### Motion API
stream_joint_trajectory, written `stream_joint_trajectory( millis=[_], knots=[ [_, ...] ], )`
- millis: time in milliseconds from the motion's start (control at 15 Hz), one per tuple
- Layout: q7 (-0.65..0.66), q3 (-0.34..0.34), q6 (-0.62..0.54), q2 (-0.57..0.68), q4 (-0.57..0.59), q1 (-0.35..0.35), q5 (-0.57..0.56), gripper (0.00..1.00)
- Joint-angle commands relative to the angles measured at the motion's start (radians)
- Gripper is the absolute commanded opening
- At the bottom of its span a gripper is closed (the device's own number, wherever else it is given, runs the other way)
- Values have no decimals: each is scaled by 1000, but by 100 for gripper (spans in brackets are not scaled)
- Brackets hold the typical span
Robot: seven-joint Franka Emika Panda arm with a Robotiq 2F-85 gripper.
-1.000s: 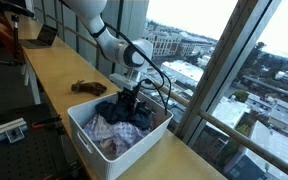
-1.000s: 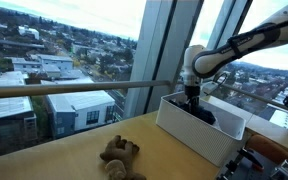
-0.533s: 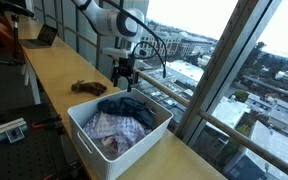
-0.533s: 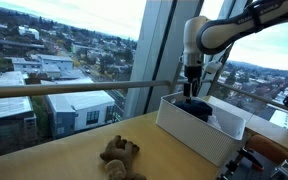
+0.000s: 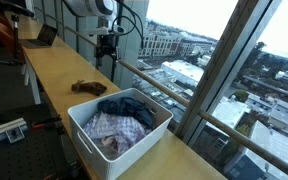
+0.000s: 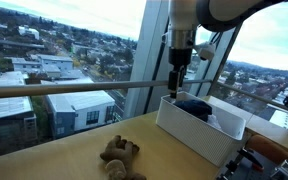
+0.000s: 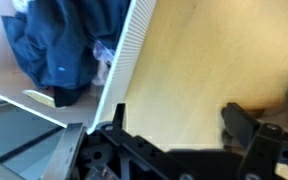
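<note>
The brown plush toy (image 5: 89,88) lies clear of the white basket. My open gripper should therefore keep going down toward the toy until the fingers are on either side of its body (image 6: 119,153).
My gripper (image 5: 107,48) hangs open and empty, high above the wooden counter (image 5: 54,75), between the white basket (image 5: 84,135) and a brown plush toy (image 5: 88,89). In an exterior view the gripper (image 6: 177,75) is just left of the basket (image 6: 189,130). A dark blue garment (image 5: 127,106) lies on top of a plaid cloth (image 5: 112,131) inside the basket. In the wrist view the gripper (image 7: 179,118) has bare wood between its fingers, with the blue garment (image 7: 59,45) and the basket rim (image 7: 129,55) at upper left. The plush toy (image 6: 119,155) lies on the counter.
Tall window mullions (image 5: 219,80) and a railing (image 6: 74,88) run along the counter's far side. A laptop (image 5: 44,37) sits at the counter's far end. A grey metal rail lies on a black table beside the counter.
The gripper has let go of the blue garment, opened wide and risen out of the basket, moving away toward the plush toy side. The garment now lies in the basket.
</note>
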State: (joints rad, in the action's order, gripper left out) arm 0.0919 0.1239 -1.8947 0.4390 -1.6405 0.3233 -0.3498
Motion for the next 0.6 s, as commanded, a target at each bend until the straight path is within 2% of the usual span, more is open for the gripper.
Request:
stream_joint_trajectory(
  millis=[0,267,533],
  knots=[
    [37,39,-105,137,90,71,-30,100],
    [42,37,-230,295,169,140,-20,100],
    [34,27,-317,452,248,154,19,100]
  ],
)
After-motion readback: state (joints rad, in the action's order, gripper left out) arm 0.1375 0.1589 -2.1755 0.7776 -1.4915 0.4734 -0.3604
